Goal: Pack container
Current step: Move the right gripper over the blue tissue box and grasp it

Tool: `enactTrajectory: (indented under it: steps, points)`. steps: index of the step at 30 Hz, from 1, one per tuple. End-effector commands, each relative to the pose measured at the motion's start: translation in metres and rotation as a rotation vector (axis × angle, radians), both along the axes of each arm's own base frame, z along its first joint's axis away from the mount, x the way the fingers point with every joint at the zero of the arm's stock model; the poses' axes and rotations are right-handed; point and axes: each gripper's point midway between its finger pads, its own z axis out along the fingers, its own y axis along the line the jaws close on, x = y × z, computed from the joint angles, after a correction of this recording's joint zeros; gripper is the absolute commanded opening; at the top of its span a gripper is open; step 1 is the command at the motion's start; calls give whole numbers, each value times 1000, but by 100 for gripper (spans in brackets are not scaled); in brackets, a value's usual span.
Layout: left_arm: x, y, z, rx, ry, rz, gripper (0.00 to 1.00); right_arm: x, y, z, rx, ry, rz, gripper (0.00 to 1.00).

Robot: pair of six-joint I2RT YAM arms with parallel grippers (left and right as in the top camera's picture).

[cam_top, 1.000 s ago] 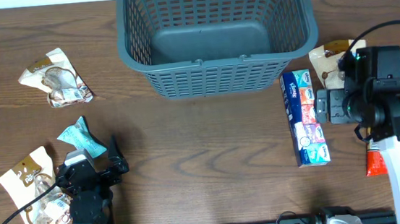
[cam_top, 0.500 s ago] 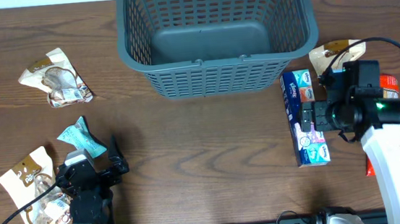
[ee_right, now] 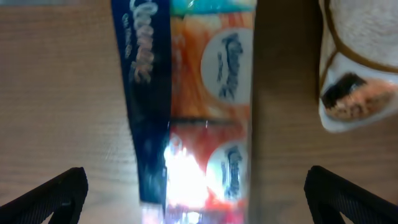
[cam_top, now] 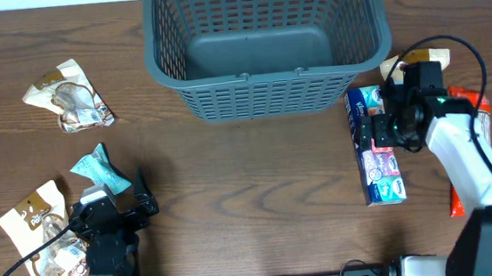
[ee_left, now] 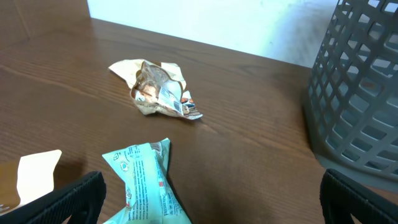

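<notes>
The narrow width of the long blue tissue pack (cam_top: pixel 376 155) is between my right gripper's fingers, so I carry on going down until they are on either side of its long sides (ee_right: pixel 250 127), and then close them.
The dark grey lattice basket (cam_top: pixel 268 82) stands at the back centre, and its wall shows in the left wrist view (ee_left: pixel 360 93). My right gripper (cam_top: pixel 372 133) is open and hangs over the upper half of a long blue tissue pack (cam_top: pixel 379 166). In the right wrist view the pack (ee_right: pixel 193 93) lies between the spread fingers (ee_right: pixel 46 193), with the gripper (ee_right: pixel 199 193) open. My left gripper (cam_top: pixel 117 194) is open and empty at the front left, just in front of a teal packet (cam_top: pixel 101 168). That packet (ee_left: pixel 146 180) lies beyond the gripper's (ee_left: pixel 211 205) fingers.
A crumpled beige snack packet (cam_top: pixel 68 97) lies at the far left, also in the left wrist view (ee_left: pixel 158 90). Another beige packet (cam_top: pixel 40 232) lies by the left arm. A beige packet (cam_top: pixel 405 66) and a red packet (cam_top: pixel 461 199) lie by the right arm.
My right arm has swung left and towards the back, bringing its gripper from beside the tissue pack to over it. The left arm and the packets have not moved.
</notes>
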Motion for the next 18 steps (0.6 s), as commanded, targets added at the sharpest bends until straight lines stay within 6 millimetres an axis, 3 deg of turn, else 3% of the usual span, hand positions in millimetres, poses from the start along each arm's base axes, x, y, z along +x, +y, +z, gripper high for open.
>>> enactTrajectory:
  steps: [1,9,15,18]
  points:
    - [-2,3,4,2,-7,17,99,2,-1,-14,16,25,-19,99]
    - [-2,3,4,2,-7,17,99,15,-3,-47,18,52,-19,99]
    - [-2,3,4,2,-7,16,99,12,-2,-76,25,122,-20,99]
    - [-2,3,4,2,-7,17,99,9,-2,-83,30,145,-35,93]
